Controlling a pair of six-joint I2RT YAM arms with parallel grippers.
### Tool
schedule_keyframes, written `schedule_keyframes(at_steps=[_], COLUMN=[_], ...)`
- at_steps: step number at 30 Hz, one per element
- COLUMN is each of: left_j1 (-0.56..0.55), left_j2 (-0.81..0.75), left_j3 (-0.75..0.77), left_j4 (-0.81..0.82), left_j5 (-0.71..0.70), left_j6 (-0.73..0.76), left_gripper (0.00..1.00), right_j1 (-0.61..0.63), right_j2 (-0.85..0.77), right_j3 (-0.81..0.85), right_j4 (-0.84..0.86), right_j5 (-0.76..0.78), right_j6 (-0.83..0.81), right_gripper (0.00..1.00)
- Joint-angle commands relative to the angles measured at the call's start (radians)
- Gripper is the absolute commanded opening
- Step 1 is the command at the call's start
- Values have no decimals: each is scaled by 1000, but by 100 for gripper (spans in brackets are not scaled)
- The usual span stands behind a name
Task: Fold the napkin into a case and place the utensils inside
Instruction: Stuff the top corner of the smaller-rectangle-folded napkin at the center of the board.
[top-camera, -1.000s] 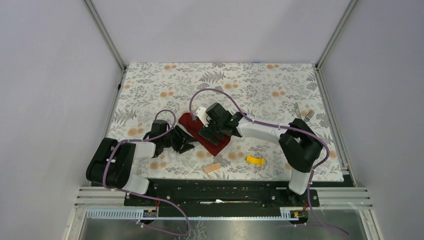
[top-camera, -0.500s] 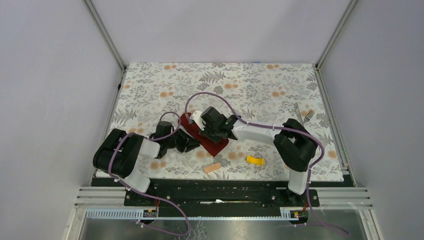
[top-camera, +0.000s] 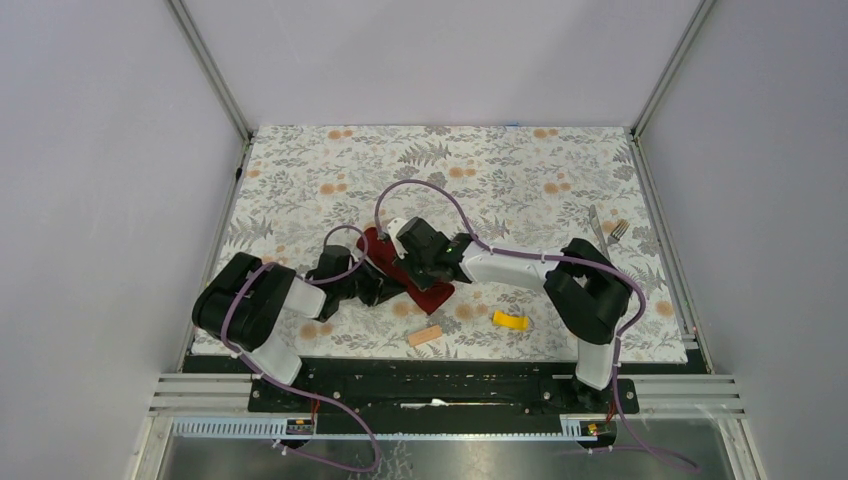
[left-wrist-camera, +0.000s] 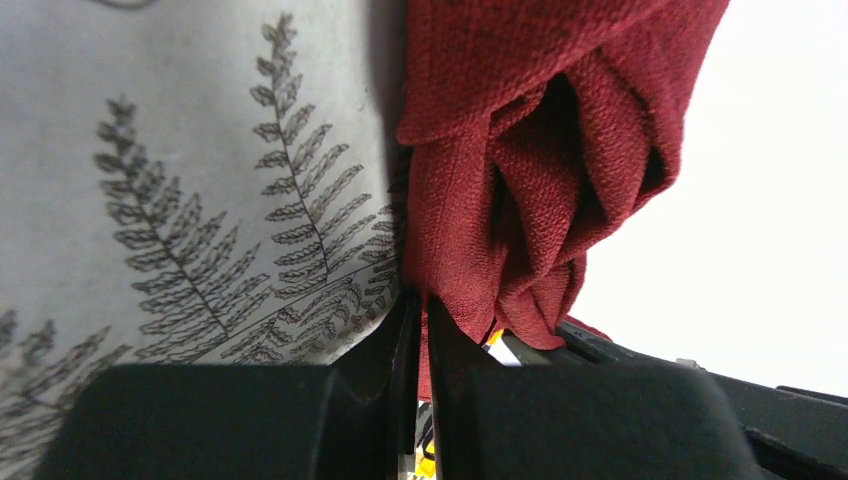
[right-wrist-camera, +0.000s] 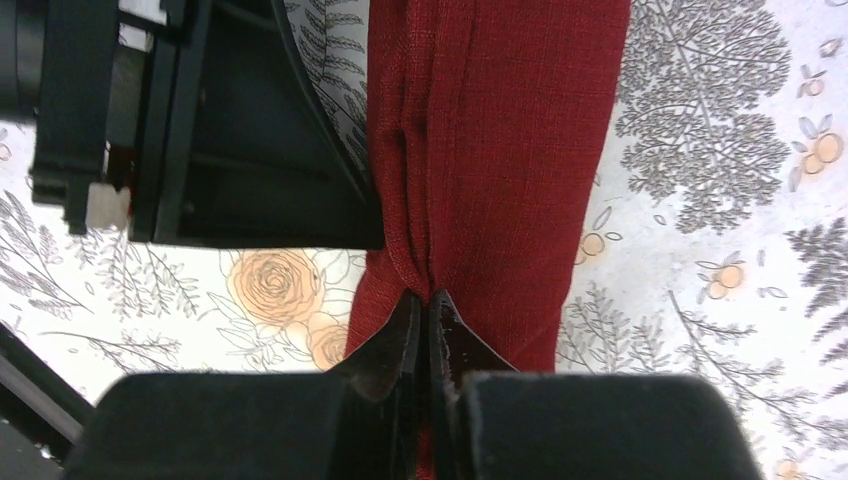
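The folded napkin strip (top-camera: 432, 299) lies at a slant under both grippers and still needs to be turned straighter; the robot's left gripper should next move forward to the strip's far end (top-camera: 371, 240) while the right gripper stays by the near half.
The dark red napkin (top-camera: 425, 290) lies folded into a narrow strip near the table's middle, mostly covered by both arms. My left gripper (left-wrist-camera: 421, 305) is shut on a bunched edge of the napkin (left-wrist-camera: 520, 200), with red cloth pinched between its jaws. My right gripper (right-wrist-camera: 424, 303) is shut on a fold ridge of the napkin (right-wrist-camera: 500, 150) from the other side. In the top view the left gripper (top-camera: 385, 283) and right gripper (top-camera: 412, 262) meet over the cloth. The utensils, a silver knife (top-camera: 596, 225) and fork (top-camera: 618, 230), lie at the table's far right.
A tan block (top-camera: 425, 335) and a yellow block (top-camera: 510, 321) lie near the front edge. The floral tablecloth (top-camera: 480, 170) covers the table. The left arm's black body (right-wrist-camera: 200, 120) shows close beside the napkin in the right wrist view.
Both grippers closed onto the napkin. The left arm reached rightward to the cloth, and the right gripper shifted slightly left along it.
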Motion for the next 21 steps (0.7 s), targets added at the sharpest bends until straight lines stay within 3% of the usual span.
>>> schedule_keyframes(at_steps=[1, 7, 11, 13, 17, 21], left_j1=[-28, -35, -28, -2, 99, 142], left_j2=[8, -24, -72, -129, -353, -495], left_j3=[-22, -30, -33, -48, -20, 138], left_j4=[12, -14, -92, -151, -423, -674], left_j5=[-67, -89, -90, -83, -103, -204], left_j6=[-9, 8, 77, 131, 276, 423], left_gripper=[10, 9, 12, 15, 25, 35], right_j1=[11, 12, 6, 1, -14, -22], right_j2=[34, 62, 43, 37, 30, 26], right_j3=[19, -22, -82, -112, -157, -182], right_j4=[60, 98, 148, 174, 212, 253], right_j5=[-45, 5, 37, 28, 5, -16], right_j6=[145, 226, 253, 262, 286, 293], right_gripper=[0, 1, 17, 19, 20, 20])
